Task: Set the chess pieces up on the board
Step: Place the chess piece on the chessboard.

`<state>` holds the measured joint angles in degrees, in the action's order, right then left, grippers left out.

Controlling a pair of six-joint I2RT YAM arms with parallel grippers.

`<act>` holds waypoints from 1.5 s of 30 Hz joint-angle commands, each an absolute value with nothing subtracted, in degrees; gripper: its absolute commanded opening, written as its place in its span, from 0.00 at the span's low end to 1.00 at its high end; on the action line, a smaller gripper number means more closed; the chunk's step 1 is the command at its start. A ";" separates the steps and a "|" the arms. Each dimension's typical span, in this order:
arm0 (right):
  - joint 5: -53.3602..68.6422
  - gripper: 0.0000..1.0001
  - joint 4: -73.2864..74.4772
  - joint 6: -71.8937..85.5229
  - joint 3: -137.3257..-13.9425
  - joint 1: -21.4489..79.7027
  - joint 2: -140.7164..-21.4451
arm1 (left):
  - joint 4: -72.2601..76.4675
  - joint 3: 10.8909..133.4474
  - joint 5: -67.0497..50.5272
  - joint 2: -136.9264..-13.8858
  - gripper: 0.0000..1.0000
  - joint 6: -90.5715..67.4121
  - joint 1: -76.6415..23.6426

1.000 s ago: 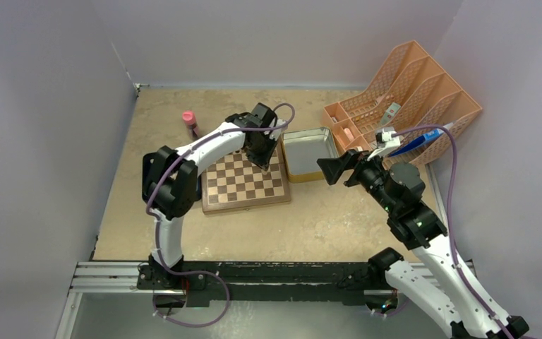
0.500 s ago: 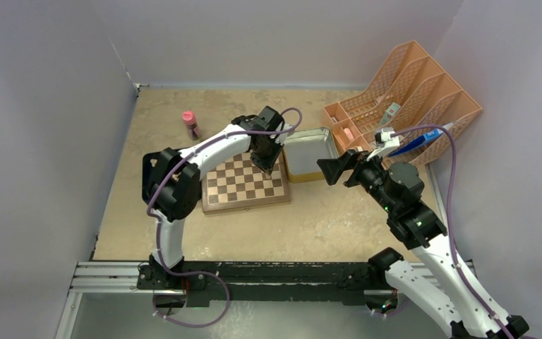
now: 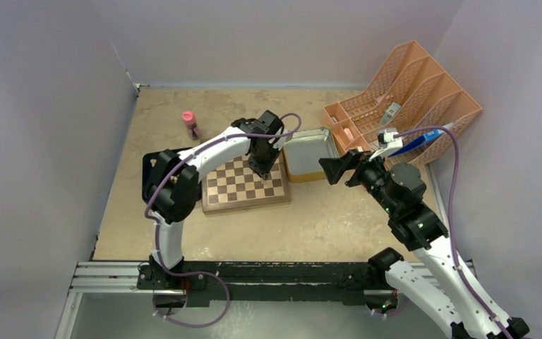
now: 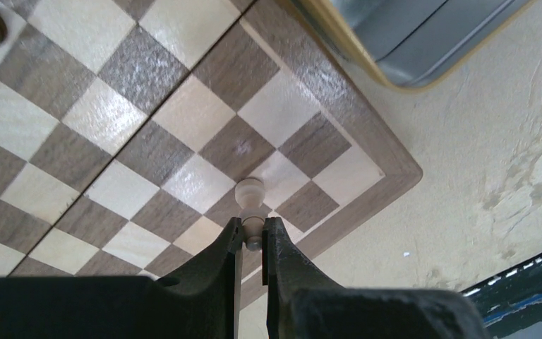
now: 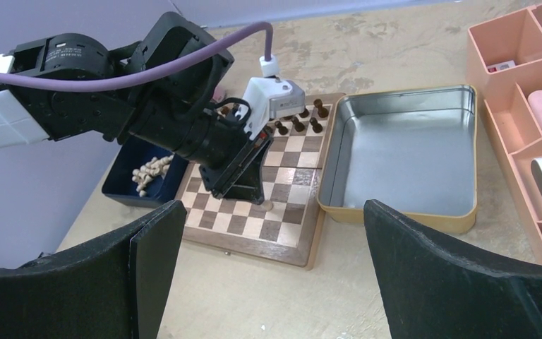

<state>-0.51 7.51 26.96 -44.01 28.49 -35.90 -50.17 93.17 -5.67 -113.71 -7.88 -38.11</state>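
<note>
I hold the pale tan bishop upright, base down (image 4: 249, 191) over empty near squares; my left gripper keeps lowering it until its base touches the board (image 3: 260, 191), then releases it.
The board (image 3: 247, 203) lies mid-table, and its checks fill the left wrist view (image 4: 113, 141). My left gripper (image 4: 253, 229) is shut on a pale tan bishop (image 4: 249, 192), held upright over a light square near the board's right near corner. The right wrist view shows the bishop (image 5: 267, 205) at or just above the board (image 5: 254, 229); I cannot tell if it touches. Several dark pieces (image 5: 298, 121) stand along the far rows. Several pale pieces (image 5: 149, 171) lie in the dark blue tray (image 5: 123, 187). My right gripper (image 3: 335, 169) hovers open and empty, right of the board.
An empty metal tin (image 3: 309, 152) sits against the board's right edge, also in the right wrist view (image 5: 402, 148). A peach desk organizer (image 3: 409, 92) stands at the back right. A small pink-capped bottle (image 3: 190, 121) stands behind the board on the left.
My left gripper has moved with the bishop along the board's right side toward its near edge. The right arm has hardly moved.
</note>
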 commanded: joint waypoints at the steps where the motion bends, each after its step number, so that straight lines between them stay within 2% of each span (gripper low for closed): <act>1: -1.18 0.99 6.26 26.81 -45.16 28.72 -35.07 | -51.55 90.04 -5.31 -108.16 0.00 -8.29 -38.67; 27: -0.42 0.99 5.04 27.38 -44.74 28.67 -36.38 | -51.38 84.38 -9.62 -107.09 0.02 -8.16 -39.66; 36: -0.39 0.99 4.92 27.41 -44.55 28.65 -36.41 | -50.10 84.83 -8.22 -105.61 0.17 -8.43 -39.66; 41: -0.44 0.99 4.83 27.21 -44.78 28.66 -36.39 | -48.89 85.65 -7.56 -104.14 0.35 -8.70 -39.65; 45: -0.33 0.99 4.68 27.27 -44.93 28.66 -36.48 | -48.54 85.86 -5.85 -102.74 0.42 -9.04 -39.67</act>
